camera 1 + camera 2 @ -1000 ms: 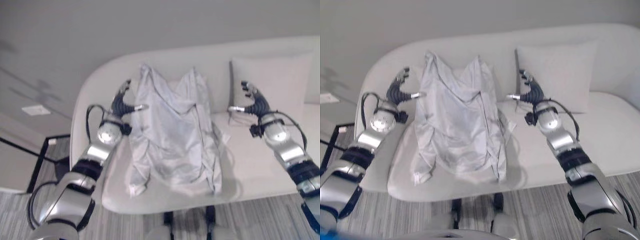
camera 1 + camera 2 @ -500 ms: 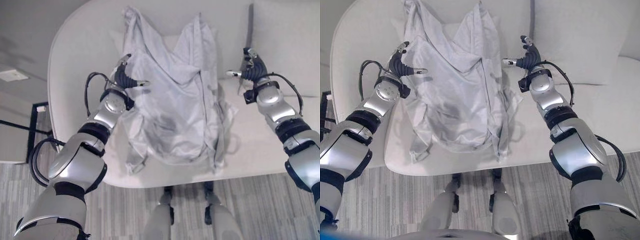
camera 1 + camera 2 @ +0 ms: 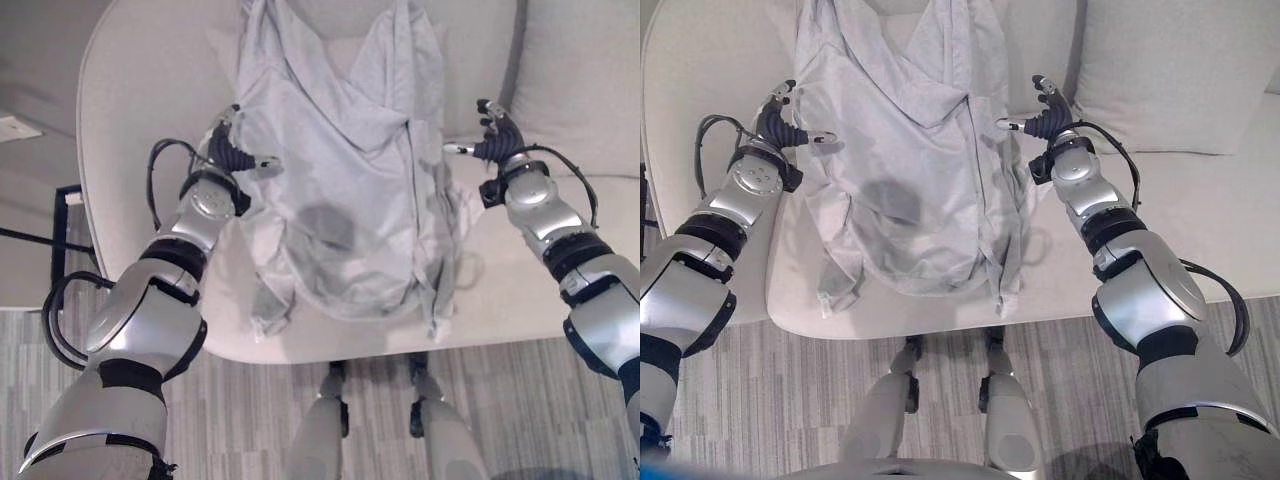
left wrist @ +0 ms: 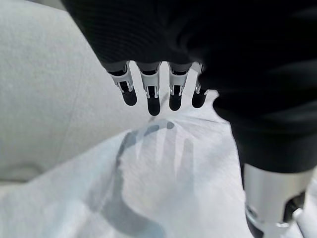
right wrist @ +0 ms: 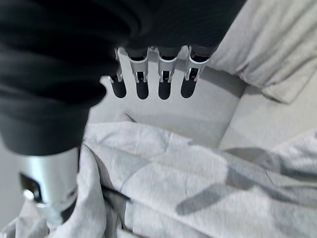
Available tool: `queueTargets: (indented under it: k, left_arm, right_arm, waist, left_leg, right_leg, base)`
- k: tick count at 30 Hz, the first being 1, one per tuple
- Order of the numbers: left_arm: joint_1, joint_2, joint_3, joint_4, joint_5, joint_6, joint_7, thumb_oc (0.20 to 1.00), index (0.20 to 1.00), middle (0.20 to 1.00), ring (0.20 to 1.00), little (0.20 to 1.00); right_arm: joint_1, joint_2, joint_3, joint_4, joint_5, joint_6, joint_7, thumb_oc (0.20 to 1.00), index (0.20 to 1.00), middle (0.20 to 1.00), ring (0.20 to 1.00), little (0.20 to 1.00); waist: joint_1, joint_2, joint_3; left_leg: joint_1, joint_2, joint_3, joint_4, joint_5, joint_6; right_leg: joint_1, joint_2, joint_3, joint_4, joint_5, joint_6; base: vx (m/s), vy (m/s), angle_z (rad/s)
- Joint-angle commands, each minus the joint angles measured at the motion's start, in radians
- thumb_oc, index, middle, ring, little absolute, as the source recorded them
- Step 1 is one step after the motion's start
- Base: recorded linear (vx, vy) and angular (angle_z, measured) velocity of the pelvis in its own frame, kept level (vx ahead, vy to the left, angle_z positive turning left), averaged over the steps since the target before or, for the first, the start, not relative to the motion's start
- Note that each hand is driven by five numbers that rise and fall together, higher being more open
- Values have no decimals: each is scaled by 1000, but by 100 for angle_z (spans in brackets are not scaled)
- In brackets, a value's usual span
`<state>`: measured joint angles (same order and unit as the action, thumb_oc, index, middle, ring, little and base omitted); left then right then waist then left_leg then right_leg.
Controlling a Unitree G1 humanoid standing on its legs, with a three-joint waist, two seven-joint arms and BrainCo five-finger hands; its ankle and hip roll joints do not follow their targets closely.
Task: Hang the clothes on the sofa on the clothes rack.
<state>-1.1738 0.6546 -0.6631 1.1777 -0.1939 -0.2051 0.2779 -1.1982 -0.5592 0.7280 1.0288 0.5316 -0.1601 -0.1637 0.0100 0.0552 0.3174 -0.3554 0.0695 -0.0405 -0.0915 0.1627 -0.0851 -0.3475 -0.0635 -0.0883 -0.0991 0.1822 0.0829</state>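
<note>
The pale grey garment [image 3: 340, 200] is creased by loose folds [image 3: 385, 135], so its middle will sag and its ends will hang down when the robot lifts it by both edges.
A pale grey garment [image 3: 345, 170] lies spread over the seat and back of a cream sofa [image 3: 140, 90]. My left hand [image 3: 232, 155] hovers at the garment's left edge, fingers straight and thumb pointing across the cloth. My right hand [image 3: 492, 142] is open at the garment's right edge, thumb pointing toward it. In the left wrist view the fingers [image 4: 151, 96] hang above the cloth [image 4: 163, 183] with a gap, casting a shadow on it. The right wrist view shows the fingers [image 5: 148, 82] apart from the garment [image 5: 188, 183], holding nothing.
A cream cushion [image 3: 1180, 70] leans on the sofa back at the right. A dark metal frame [image 3: 70, 210] stands on the striped carpet [image 3: 250, 420] left of the sofa. The sofa's front edge [image 3: 350, 350] runs just beyond my legs.
The camera has tipped further down and closer, so the sofa and garment sit higher and larger. Both hands have come down nearer the garment's two sides, still open.
</note>
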Motion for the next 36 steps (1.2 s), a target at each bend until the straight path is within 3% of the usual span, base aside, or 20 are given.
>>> queueTargets:
  k: [1, 14, 25, 36]
  left_arm:
    - [-120, 75, -11, 45, -32, -32, 25, 1000, 1000, 1000, 1000, 1000]
    - [-200, 166, -69, 67, -6, -34, 26, 1000, 1000, 1000, 1000, 1000]
    - [-302, 136, -143, 138, 25, -17, 11, 1000, 1000, 1000, 1000, 1000]
    - [-340, 119, -167, 146, 34, -2, 38, 1000, 1000, 1000, 1000, 1000]
  right_arm:
    - [-98, 24, 20, -10, 62, -48, 13, 1000, 1000, 1000, 1000, 1000]
    - [-100, 52, 43, -10, 81, -54, 26, 1000, 1000, 1000, 1000, 1000]
    - [-167, 81, 50, 69, 54, -47, -31, 1000, 1000, 1000, 1000, 1000]
    - [-223, 49, 59, 124, -99, -26, -150, 1000, 1000, 1000, 1000, 1000]
  waist:
    - [20, -58, 15]
    - [39, -49, 28]
    - [28, -52, 42]
    - [6, -58, 58]
  left_leg:
    - [-15, -21, -8, 4, -9, -38]
    - [-27, -24, -19, 4, -4, -40]
    - [-74, -28, -20, 4, 9, -42]
    - [-110, -32, -16, 4, 12, -37]
  right_leg:
    - [-7, -85, 38, 12, 7, 112]
    - [-16, -88, 26, 12, 11, 119]
    - [-60, -88, 25, 12, 24, 125]
    - [-99, -86, 29, 12, 31, 130]
  base:
    - [0, 0, 0]
    - [0, 5, 3]
    - [0, 5, 1]
    - [4, 5, -1]
